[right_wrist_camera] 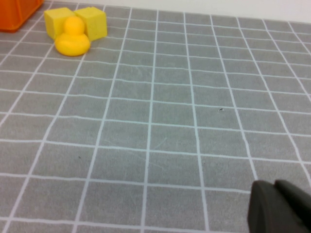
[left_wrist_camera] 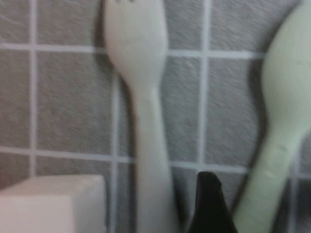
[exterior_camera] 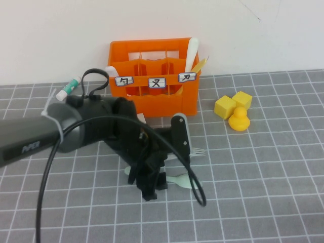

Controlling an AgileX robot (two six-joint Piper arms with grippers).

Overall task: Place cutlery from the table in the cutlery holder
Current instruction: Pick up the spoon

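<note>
The mint-green spoon's handle slants in close to the fork's handle. Next, my left gripper pulls the mint-green spoon away from the fork and then lifts it first.
The orange cutlery holder (exterior_camera: 154, 76) stands at the back of the grey gridded table (exterior_camera: 263, 192), with a white spoon (exterior_camera: 192, 53) upright in its right compartment. A white fork (exterior_camera: 200, 151) and a mint-green spoon (exterior_camera: 179, 179) lie in front of it, partly under my left arm. My left gripper (exterior_camera: 149, 185) is low over them. In the left wrist view one black fingertip (left_wrist_camera: 209, 204) sits between the fork (left_wrist_camera: 141, 97) and the mint spoon's handle (left_wrist_camera: 279, 121); the other finger is out of view. My right gripper (right_wrist_camera: 279, 208) hovers shut and empty over bare table.
Two yellow cubes (exterior_camera: 233, 104) and a yellow duck (exterior_camera: 239, 120) sit right of the holder. A white cube (left_wrist_camera: 48, 204) lies close beside the fork. A white and teal item (exterior_camera: 68, 90) lies at the left, behind my left arm.
</note>
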